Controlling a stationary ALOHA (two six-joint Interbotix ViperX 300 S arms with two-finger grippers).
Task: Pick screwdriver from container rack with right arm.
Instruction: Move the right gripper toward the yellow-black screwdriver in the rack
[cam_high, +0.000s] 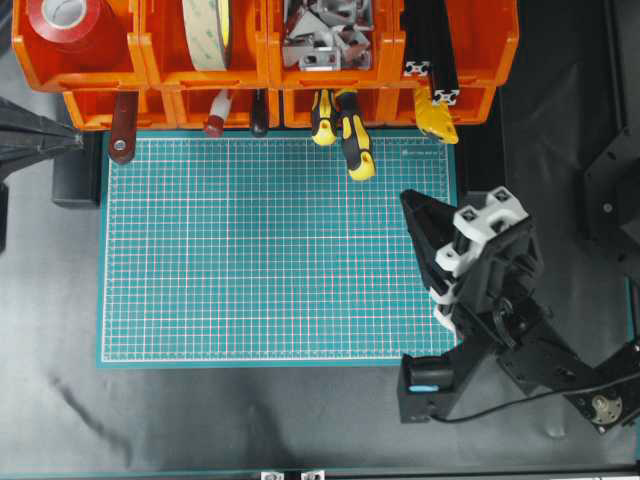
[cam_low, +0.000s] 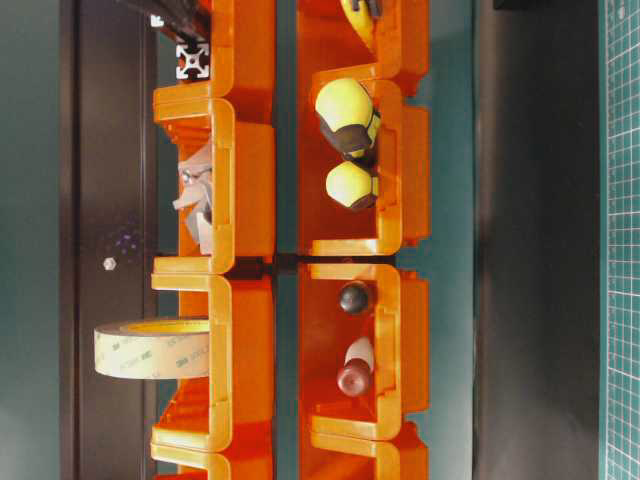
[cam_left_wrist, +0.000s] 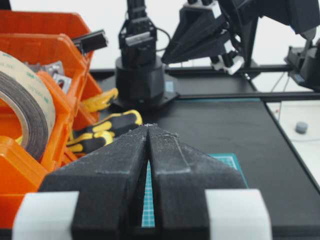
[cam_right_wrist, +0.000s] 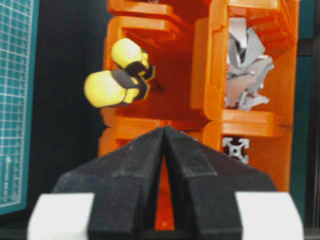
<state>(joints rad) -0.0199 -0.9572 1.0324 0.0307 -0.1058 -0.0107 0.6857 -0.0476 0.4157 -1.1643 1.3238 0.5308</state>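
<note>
I expect the shorter-poking handle (cam_high: 323, 119) to tip over when I pull its neighbour out, because the yellow-and-black handles are packed close together at the bin's opening (cam_high: 337, 98).
The orange container rack (cam_high: 160, 75) runs along the far edge of the green mat (cam_high: 270, 250). Two yellow-and-black handles stick out of one front bin side by side. The slimmer one, the screwdriver (cam_high: 322, 117), also shows in the right wrist view (cam_right_wrist: 131, 56) and the table-level view (cam_low: 352, 185). Its shaft is hidden inside the bin. The thicker similar tool (cam_high: 354, 140) pokes further over the mat. My right gripper (cam_high: 408, 197) is shut and empty over the mat's right edge, pointing at the rack (cam_right_wrist: 165, 129). My left gripper (cam_high: 80, 140) is shut and empty at the left (cam_left_wrist: 148, 126).
The rack also holds a red tape roll (cam_high: 65, 15), a tan tape roll (cam_high: 205, 30), metal brackets (cam_high: 320, 35), black extrusions (cam_high: 435, 50), a dark red handle (cam_high: 122, 125), a red-and-white tool (cam_high: 217, 112) and a yellow part (cam_high: 437, 118).
</note>
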